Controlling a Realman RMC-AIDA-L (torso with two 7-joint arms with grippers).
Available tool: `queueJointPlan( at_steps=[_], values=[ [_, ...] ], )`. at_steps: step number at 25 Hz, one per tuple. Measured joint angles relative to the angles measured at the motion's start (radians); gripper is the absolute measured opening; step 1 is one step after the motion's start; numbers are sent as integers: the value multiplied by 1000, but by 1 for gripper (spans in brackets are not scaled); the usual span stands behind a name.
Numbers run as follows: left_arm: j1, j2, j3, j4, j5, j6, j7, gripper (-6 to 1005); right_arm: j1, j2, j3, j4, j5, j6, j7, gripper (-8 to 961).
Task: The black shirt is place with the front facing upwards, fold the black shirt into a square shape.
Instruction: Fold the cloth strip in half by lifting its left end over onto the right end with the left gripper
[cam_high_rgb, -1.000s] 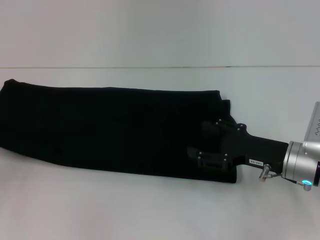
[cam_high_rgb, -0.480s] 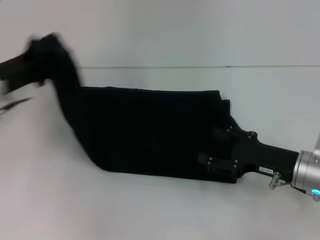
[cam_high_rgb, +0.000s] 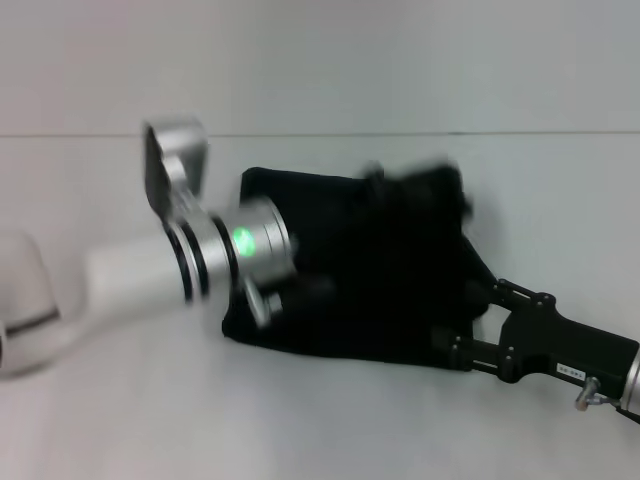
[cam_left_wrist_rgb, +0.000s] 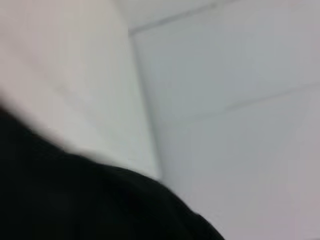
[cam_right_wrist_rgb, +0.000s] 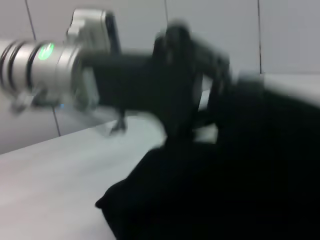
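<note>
The fold of cloth (cam_high_rgb: 435, 188) in the robot's left gripper already reaches across the black shirt (cam_high_rgb: 395, 285), so the robot should keep lowering it until it lies flat, then let go.
In the head view the black shirt (cam_high_rgb: 350, 290) lies doubled over on the white table (cam_high_rgb: 120, 420), plain black side up. My left gripper (cam_high_rgb: 415, 182) hangs blurred over the shirt's far right part, shut on a fold of cloth carried across from the left. The right wrist view shows that left gripper (cam_right_wrist_rgb: 195, 75) above the heaped shirt (cam_right_wrist_rgb: 225, 190). Black cloth (cam_left_wrist_rgb: 75, 200) fills the lower corner of the left wrist view. At the shirt's near right corner my right gripper (cam_high_rgb: 462, 318) is open, its fingertips at the cloth's edge.
My left arm's silver wrist (cam_high_rgb: 240, 250) with a green light crosses above the shirt's left edge. A seam line (cam_high_rgb: 560, 133) runs across the table behind the shirt. Bare white table lies on every side of the shirt.
My left gripper has swept the shirt's left end up and over to the right, halving the shirt's length. My right gripper has drawn back to the right, off the cloth to its corner.
</note>
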Motion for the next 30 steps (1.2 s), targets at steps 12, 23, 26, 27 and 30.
queueJointPlan(
  at_steps=[12,23,26,27,30],
  values=[
    [62,-6,28,-146,10,-39,111,112,38,8,3,7,1,123,5,855],
    [71,-4,31,-132,13,8,116,125,147,12,2,71,40,380,25,855],
    [74,-4,32,-132,17,14,116,128,176,13,1,83,62,435,25,855],
    [74,-5,33,-132,19,14,116,129,185,14,1,84,70,450,25,855],
    [79,-4,41,-132,20,15,116,133,208,15,0,85,108,485,23,854]
  ],
)
